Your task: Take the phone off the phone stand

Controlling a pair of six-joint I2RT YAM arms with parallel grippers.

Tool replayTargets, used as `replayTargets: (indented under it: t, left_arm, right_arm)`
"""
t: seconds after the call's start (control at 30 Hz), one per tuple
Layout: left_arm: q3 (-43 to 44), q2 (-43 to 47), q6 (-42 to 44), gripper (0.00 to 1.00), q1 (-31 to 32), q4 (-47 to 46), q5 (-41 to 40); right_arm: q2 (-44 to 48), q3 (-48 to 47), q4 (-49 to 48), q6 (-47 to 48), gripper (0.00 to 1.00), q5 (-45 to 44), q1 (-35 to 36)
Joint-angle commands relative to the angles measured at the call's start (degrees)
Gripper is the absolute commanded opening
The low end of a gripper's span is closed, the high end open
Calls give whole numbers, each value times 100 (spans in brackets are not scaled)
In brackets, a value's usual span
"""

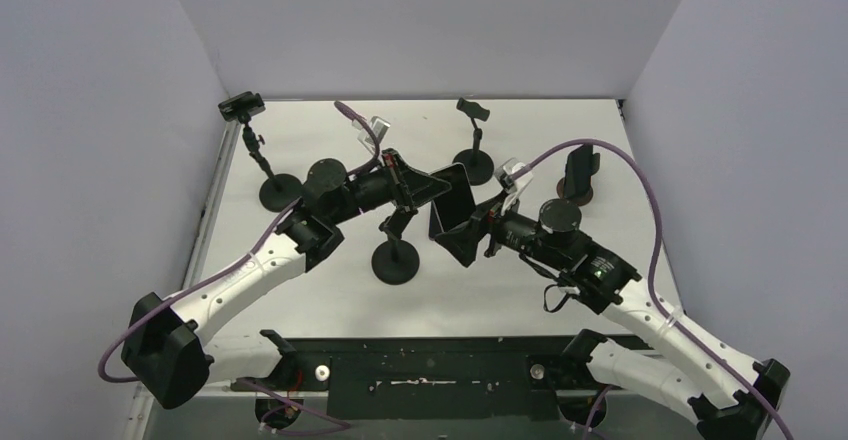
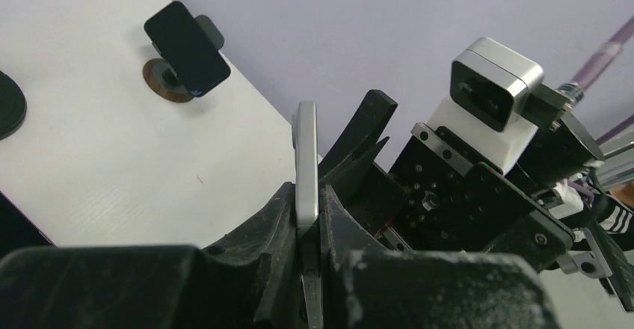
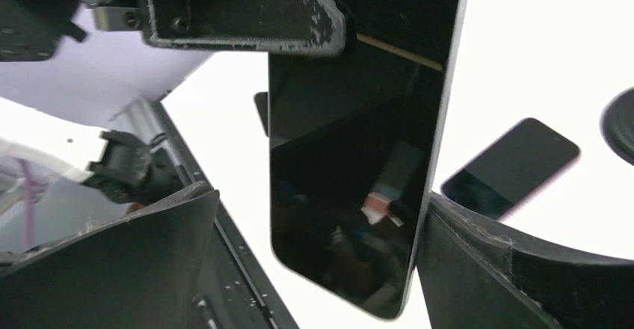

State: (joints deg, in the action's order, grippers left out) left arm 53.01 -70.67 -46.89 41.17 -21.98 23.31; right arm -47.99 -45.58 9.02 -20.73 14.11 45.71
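My right gripper should take this phone's lower end (image 1: pixel 444 222) and free my left gripper, because my left gripper is pinching the phone's top end (image 1: pixel 457 174) while another stand holds a phone.
The phone (image 1: pixel 455 210), a dark slab with a grey edge, hangs in the air over the table's middle. My left gripper (image 1: pixel 425 188) is shut on its top end; in the left wrist view the phone's thin edge (image 2: pixel 306 157) is pinched between both fingers of the left gripper (image 2: pixel 308 191). My right gripper (image 1: pixel 478 228) is open around the phone's lower end. In the right wrist view the dark screen (image 3: pixel 351 179) hangs between the spread fingers of the right gripper (image 3: pixel 321 194); one finger (image 3: pixel 478 262) sits against its edge, the other stands apart. A black phone stand (image 1: pixel 395 255) stands just left of the phone.
Two more black stands (image 1: pixel 472 165) (image 1: pixel 265 188) stand farther back. A second phone (image 1: pixel 578 172) rests on a brown round stand at the back right, also visible in the left wrist view (image 2: pixel 187 48). White walls close in the table.
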Motion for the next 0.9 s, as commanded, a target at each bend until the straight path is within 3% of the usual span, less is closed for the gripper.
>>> replayTargets:
  t: [0.0, 0.1, 0.23, 0.37, 0.5, 0.63, 0.77, 0.8, 0.87]
  left_arm:
    - [-59, 361, -295, 0, -369, -1294, 637]
    - [-110, 432, -320, 0, -456, -1577, 952]
    - [-303, 478, -536, 0, -557, -2323, 1293]
    - [-423, 422, -890, 0, -577, -3147, 1580]
    - [-413, 390, -1015, 0, -583, -3386, 1599]
    - [-348, 321, -1071, 0, -578, -3514, 1654]
    - [-365, 297, -1061, 0, -585, -3512, 1584]
    - [-393, 334, -1002, 3, -601, -3448, 1529]
    - [-443, 489, -801, 42, -677, -3127, 1356]
  right_arm:
    - [122, -266, -749, -565, 100, 1659, -623]
    - [125, -137, -1292, -1018, 97, 2402, -1125]
    - [125, 344, -2521, -2052, 86, 3246, -1567]
    - [11, 771, -3901, -3047, 73, 3698, -1662]
    - [-181, 836, -4775, -3630, 61, 3911, -1658]
    - [-313, 833, -5098, -3908, 42, 3959, -1653]
    - [-327, 855, -5249, -3983, 13, 3870, -1658]
    - [-276, 818, -5079, -3844, 8, 3775, -1656]
    - [-114, 656, -4327, -3302, 0, 3486, -1653]
